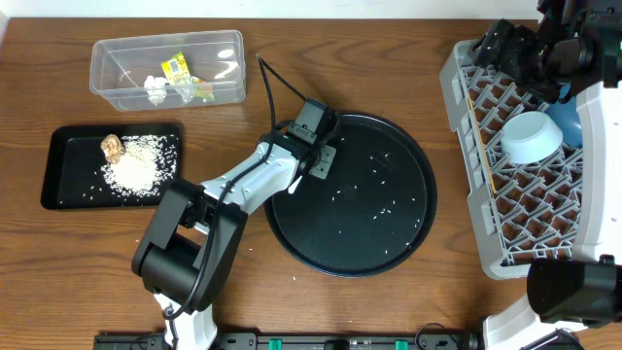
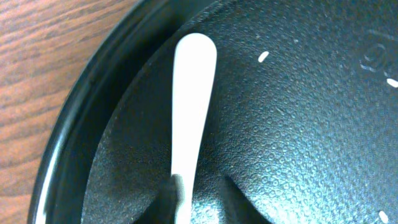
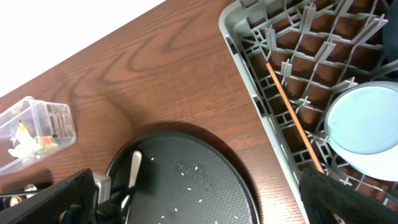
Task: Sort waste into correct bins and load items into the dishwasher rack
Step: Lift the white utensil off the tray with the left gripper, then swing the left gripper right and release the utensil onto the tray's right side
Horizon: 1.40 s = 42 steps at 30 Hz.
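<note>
The white knife (image 1: 294,184) is at the round tray's edge far from the rack. My left gripper should bring it over to the rack side (image 1: 424,181) for my right gripper.
My left gripper (image 1: 313,156) is low over the left edge of the large round black tray (image 1: 389,248), open around the thin part of a white knife (image 2: 193,93) lying on it. Loose rice grains (image 1: 389,209) dot that tray. The clear tub (image 1: 117,58) holds the yellow-green wrapper (image 1: 178,70) and the white tissue (image 1: 155,89). The shallow black tray (image 1: 58,170) holds a rice pile (image 1: 136,167) and the brown lump (image 1: 112,147). The grey rack (image 1: 466,107) holds the white bowl (image 1: 531,136) and the dark-blue bowl (image 1: 571,122). My right gripper (image 1: 525,49) is open and empty above the rack's far left corner. The cups are out of view.
A thin wooden stick (image 3: 292,112) lies along the rack's left side. Bare wooden tabletop (image 1: 389,58) lies between the round tray and the rack. A black cable (image 1: 267,87) runs from the left arm toward the clear tub.
</note>
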Available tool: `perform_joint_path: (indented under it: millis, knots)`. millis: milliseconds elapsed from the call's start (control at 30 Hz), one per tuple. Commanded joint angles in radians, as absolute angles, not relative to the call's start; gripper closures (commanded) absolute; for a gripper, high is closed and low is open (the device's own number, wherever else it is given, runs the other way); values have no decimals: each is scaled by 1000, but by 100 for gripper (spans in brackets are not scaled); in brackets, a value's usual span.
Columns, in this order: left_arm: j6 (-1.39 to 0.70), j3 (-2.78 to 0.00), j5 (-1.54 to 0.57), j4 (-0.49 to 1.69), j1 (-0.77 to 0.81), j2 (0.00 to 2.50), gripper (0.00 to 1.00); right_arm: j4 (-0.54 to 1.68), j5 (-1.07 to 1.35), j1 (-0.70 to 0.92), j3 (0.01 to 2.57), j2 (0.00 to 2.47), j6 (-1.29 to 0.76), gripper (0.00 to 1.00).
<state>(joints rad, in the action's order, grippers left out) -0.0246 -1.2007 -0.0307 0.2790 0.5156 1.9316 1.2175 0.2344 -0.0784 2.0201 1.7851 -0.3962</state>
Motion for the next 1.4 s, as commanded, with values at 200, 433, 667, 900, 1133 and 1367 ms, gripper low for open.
perform_joint_path:
  millis: [200, 433, 667, 900, 1133, 1367]
  knots:
    - [-15, -1189, -33, 263, 485, 1970, 59, 1220, 232, -72, 2019, 1781, -380, 1]
    - [-15, -1189, -33, 245, 485, 1978, 59, 1220, 232, -72, 2019, 1781, -380, 1]
    - [-16, -1189, -51, 257, 486, 2017, 59, 1220, 232, -72, 2019, 1781, -380, 1]
    - [-16, -1189, -67, 265, 486, 2037, 68, 1220, 232, -72, 2019, 1781, -380, 1]
    - [-16, -1190, -68, 284, 486, 2036, 94, 1220, 232, -72, 2019, 1781, -380, 1]
    - [-24, -1190, -72, 310, 491, 1992, 94, 1220, 232, -72, 2019, 1781, -380, 1]
